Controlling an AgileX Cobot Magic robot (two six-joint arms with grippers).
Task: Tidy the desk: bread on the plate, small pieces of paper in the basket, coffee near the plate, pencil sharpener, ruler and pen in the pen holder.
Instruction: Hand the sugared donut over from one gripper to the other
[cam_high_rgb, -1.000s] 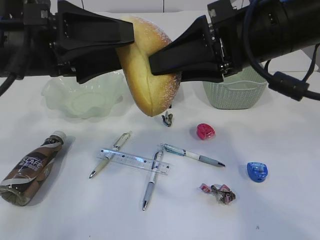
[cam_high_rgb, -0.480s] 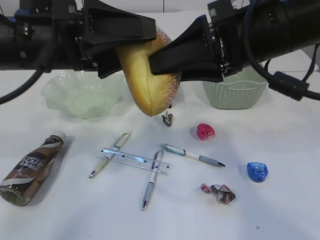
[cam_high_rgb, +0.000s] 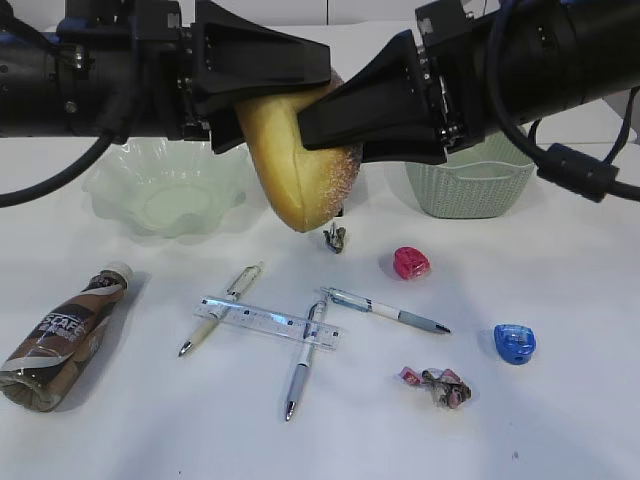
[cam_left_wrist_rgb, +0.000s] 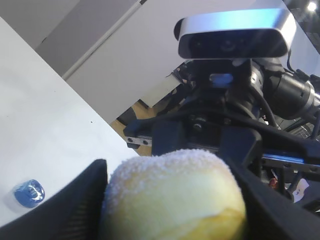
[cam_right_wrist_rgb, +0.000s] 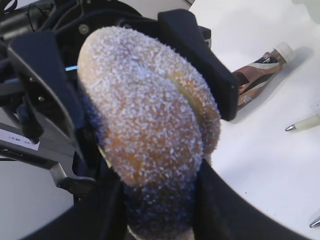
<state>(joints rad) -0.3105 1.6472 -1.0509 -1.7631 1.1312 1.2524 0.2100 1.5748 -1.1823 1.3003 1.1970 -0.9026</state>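
I see a black corner sticking out beside the sugared bread, so I should expect the pen holder hidden behind the bread to come into view when I carry the bread away.
A sugared bread roll hangs in the air over the middle of the table. My right gripper is shut on it; the right wrist view shows the bread between the right gripper's fingers. My left gripper is open, its fingers straddling the other end of the bread; in its wrist view the left gripper has the bread filling its gap. The glass plate stands at the back left, the green basket at the back right. The coffee bottle lies at the front left. The pen holder is out of view.
On the table lie a clear ruler, three pens, a red sharpener, a blue sharpener, a crumpled paper and a small scrap under the bread.
My left gripper has moved right until its fingers straddle the bread. The right gripper and the bread have stayed in place.
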